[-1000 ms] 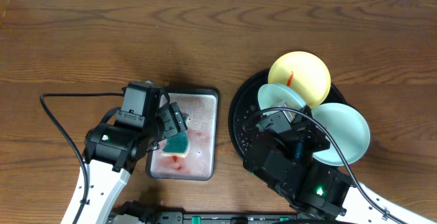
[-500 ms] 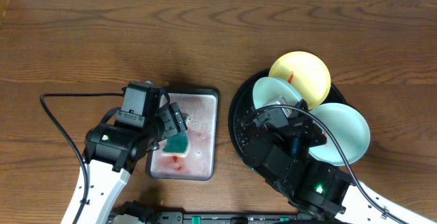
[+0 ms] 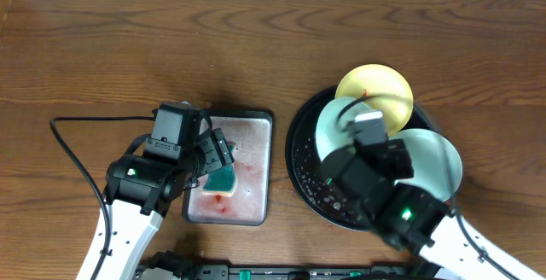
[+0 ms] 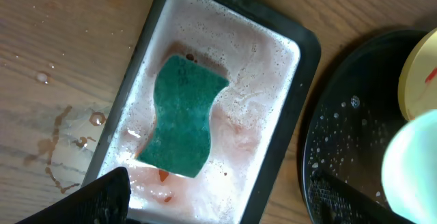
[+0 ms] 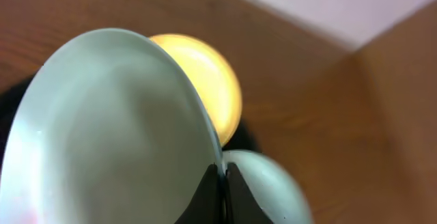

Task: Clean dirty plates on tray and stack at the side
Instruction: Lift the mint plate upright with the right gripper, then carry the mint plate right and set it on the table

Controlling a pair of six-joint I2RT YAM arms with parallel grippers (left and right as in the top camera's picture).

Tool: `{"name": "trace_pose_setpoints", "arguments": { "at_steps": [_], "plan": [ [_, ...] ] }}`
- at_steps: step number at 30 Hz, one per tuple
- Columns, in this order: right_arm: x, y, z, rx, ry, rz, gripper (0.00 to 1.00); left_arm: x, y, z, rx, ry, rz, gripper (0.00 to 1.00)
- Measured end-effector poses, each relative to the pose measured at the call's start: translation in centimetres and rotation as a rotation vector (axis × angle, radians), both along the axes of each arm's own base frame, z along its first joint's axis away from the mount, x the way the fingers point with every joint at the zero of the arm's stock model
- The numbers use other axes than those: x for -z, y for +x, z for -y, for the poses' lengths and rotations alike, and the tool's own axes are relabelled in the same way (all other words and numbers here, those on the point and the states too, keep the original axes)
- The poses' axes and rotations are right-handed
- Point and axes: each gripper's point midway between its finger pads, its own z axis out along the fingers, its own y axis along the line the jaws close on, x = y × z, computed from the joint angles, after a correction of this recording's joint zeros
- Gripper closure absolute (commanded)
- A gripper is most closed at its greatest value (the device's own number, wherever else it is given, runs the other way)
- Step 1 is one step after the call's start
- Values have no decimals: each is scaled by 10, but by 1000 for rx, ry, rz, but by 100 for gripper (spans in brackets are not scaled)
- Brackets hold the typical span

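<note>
The mint-white plate (image 3: 338, 125) hangs above the black tray, and the wood (image 3: 499, 126) beside it is clear. My right gripper should carry on carrying the plate to that wood until the plate rests there.
My right gripper (image 5: 222, 183) is shut on the rim of a mint-white plate (image 5: 116, 128) and holds it tilted up above the black tray (image 3: 307, 173); that plate also shows in the overhead view (image 3: 334, 126). The pale yellow plate (image 3: 375, 88) with a red smear rests on the tray's far rim. The second mint-white plate (image 3: 431, 156) lies at the tray's right edge. My left gripper (image 4: 218, 200) is open and empty, hovering over the grey tray (image 4: 307, 53) with the teal sponge (image 4: 183, 115).
The grey tray (image 3: 260, 177) holds pinkish suds and stands left of the black tray. Water drops and a reddish smear lie on the wood to the grey tray's left (image 4: 65, 135). Bare wood-grain tabletop (image 3: 213, 41) spreads across the back.
My right gripper has lifted the mint-white plate and tipped it up on edge, the arm swinging right. The left arm has not moved.
</note>
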Motion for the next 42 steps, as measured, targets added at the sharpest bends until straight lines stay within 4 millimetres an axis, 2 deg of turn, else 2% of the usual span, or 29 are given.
{"name": "trace_pose_setpoints", "arguments": {
  "at_steps": [2, 5, 8, 13, 17, 19, 23, 29, 33, 34, 35, 36, 42],
  "plan": [
    [10, 9, 11, 69, 126, -40, 99, 0, 0, 0, 0, 0, 0, 16],
    [24, 23, 37, 182, 317, -113, 99, 0, 0, 0, 0, -1, 0, 16],
    [34, 34, 71, 287, 497, -169, 99, 0, 0, 0, 0, 0, 1, 16],
    [38, 38, 151, 495, 802, -151, 99, 0, 0, 0, 0, 0, 1, 16],
    [38, 34, 225, 671, 979, -38, 99, 0, 0, 0, 0, 0, 0, 16],
    [47, 28, 258, 774, 1043, 2, 99, 0, 0, 0, 0, 0, 0, 16],
    [75, 18, 303, 922, 1116, 27, 99, 0, 0, 0, 0, 0, 0, 16],
    [127, 2, 347, 1114, 1081, -6, 99, 0, 0, 0, 0, 0, 0, 16],
    [145, 1, 359, 1143, 1040, -23, 99, 0, 0, 0, 0, 0, 0, 16],
    [148, 1, 360, 1146, 1033, -27, 92, 0, 0, 0, 0, 0, 0, 16],
    [150, 1, 361, 1148, 1030, -30, 76, 0, 0, 0, 0, 0, 0, 16],
    [151, 2, 361, 1141, 1032, -31, 55, 0, 0, 0, 0, 0, 0, 16],
    [143, 14, 345, 1029, 1086, -55, 47, 0, 0, 0, 0, 0, 0, 16]
  ]
}}
